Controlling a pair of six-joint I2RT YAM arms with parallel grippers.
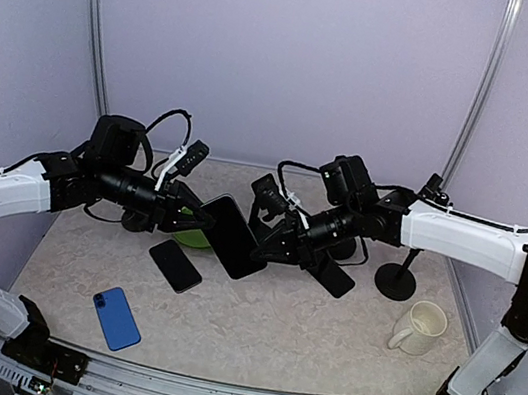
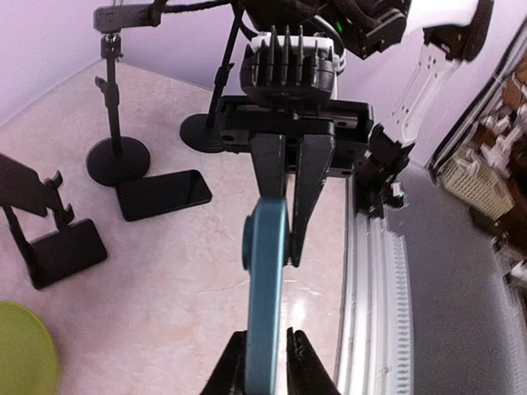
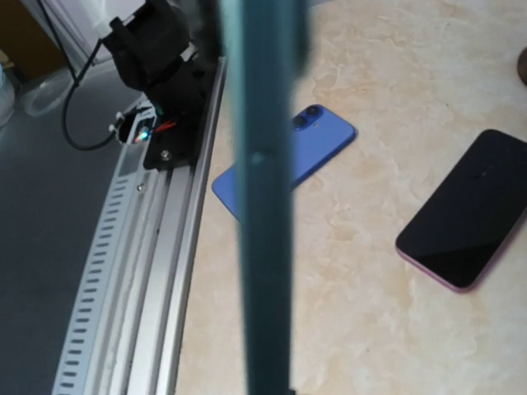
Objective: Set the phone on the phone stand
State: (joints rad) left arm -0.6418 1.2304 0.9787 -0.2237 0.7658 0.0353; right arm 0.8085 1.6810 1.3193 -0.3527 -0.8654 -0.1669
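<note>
Next, I open my right gripper, which is pinching the phone's far end, before my left gripper takes the phone to the round-based phone stand next to the green plate.
A dark teal phone hangs edge-up over the middle of the table, held between both grippers. My left gripper is shut on its left end; in the left wrist view the phone sits between my jaws, with its teal edge running from the bottom of the view up to the middle. My right gripper is shut on the other end, its black fingers pinching the phone's far end. The phone's edge fills the right wrist view and hides those jaws. The black phone stand stands just behind, nothing on it.
A green plate lies under my left gripper. A black phone, a blue phone and another dark phone lie flat on the table. A round-based pole stand and a cream mug are at the right.
</note>
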